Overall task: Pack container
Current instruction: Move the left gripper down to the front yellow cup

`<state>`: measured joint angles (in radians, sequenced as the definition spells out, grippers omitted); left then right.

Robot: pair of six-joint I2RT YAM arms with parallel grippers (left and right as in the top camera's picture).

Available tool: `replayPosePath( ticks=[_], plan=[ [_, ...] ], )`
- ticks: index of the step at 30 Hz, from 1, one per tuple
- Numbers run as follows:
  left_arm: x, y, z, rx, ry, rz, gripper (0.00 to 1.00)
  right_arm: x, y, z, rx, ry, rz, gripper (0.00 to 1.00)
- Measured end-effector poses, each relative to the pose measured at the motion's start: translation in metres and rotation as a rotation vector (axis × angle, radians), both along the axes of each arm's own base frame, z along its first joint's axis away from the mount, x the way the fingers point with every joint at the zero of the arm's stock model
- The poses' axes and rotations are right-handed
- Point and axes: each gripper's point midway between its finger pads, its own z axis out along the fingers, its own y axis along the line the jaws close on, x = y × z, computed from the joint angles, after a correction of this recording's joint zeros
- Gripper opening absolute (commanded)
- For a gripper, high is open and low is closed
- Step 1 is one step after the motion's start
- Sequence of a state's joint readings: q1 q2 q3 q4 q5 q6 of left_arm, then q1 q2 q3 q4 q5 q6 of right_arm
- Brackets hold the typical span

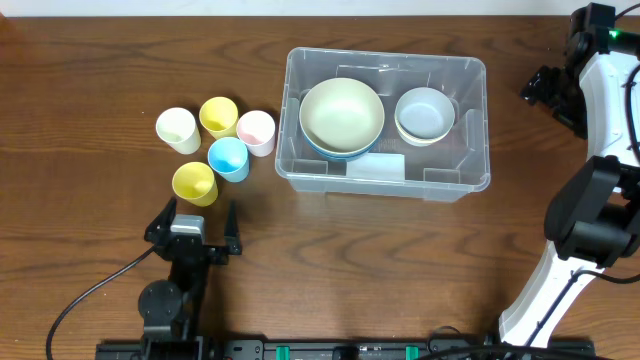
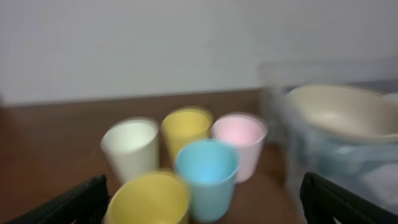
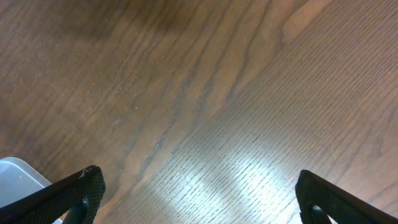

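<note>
The blue cup (image 1: 229, 160) is crowding the near yellow cup in front of my left gripper, so I should go around and grab the yellow cup from its free side (image 1: 177, 185).
The container (image 1: 385, 56), a large clear bin, stands at the middle right of the table. Inside it a big cream bowl (image 1: 342, 115) rests on a blue one, beside a smaller white bowl (image 1: 424, 115). To its left stand several cups: cream (image 1: 177, 128), yellow (image 1: 218, 115), pink (image 1: 256, 130), blue (image 1: 228, 157) and a second yellow (image 1: 194, 182). My left gripper (image 1: 196, 222) is open just in front of the near yellow cup (image 2: 149, 199), nothing held. My right gripper (image 1: 548, 88) is open over bare wood right of the container. A container corner (image 3: 17, 174) shows in the right wrist view.
The table is dark brown wood (image 3: 205, 93). A pale label (image 1: 376, 166) lies at the container's front wall. The right arm's white body (image 1: 600, 150) stands along the right edge. A black cable (image 1: 90, 295) runs from the left arm's wrist, by the gripper.
</note>
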<state>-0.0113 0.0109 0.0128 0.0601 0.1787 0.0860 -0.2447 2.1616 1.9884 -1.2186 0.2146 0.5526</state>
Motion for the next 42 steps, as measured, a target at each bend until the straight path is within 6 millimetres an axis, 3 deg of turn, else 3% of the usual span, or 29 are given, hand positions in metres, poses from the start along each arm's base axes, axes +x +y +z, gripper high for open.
replayPosePath(
  ticks=[7, 13, 17, 20, 22, 25, 30, 34, 42],
  plan=[
    [-0.004, -0.018, 0.016, -0.001, -0.040, -0.108, 0.98, 0.000, 0.000, 0.000, 0.000, 0.000, 0.000, 0.99],
    [-0.001, -0.016, 0.067, -0.012, 0.049, -0.100, 0.98, 0.000, 0.000, 0.000, 0.000, 0.000, 0.000, 0.99],
    [0.019, -0.017, 0.107, -0.021, 0.165, -0.108, 0.98, 0.000, 0.000, 0.000, 0.000, 0.000, 0.000, 0.99],
    [0.039, -0.027, 0.124, -0.033, 0.222, -0.169, 0.98, 0.000, 0.000, 0.000, 0.000, 0.000, 0.000, 0.99],
    [0.050, -0.030, 0.122, -0.042, 0.263, -0.193, 0.98, 0.000, 0.000, 0.000, 0.000, 0.000, 0.000, 0.99],
    [0.063, -0.023, 0.099, -0.122, 0.384, -0.140, 0.98, 0.000, 0.000, 0.000, 0.001, 0.000, -0.001, 0.99],
    [0.067, 0.036, 0.052, -0.349, 0.624, 0.189, 0.98, 0.000, 0.000, 0.000, 0.001, -0.001, -0.004, 0.99],
    [0.068, 0.065, 0.045, -0.459, 0.640, 0.324, 0.98, 0.000, 0.000, 0.000, 0.001, 0.000, -0.004, 0.99],
    [0.070, 0.068, 0.033, -0.537, 0.682, 0.362, 0.98, 0.000, 0.000, 0.000, 0.001, -0.001, -0.006, 0.99]
  ],
)
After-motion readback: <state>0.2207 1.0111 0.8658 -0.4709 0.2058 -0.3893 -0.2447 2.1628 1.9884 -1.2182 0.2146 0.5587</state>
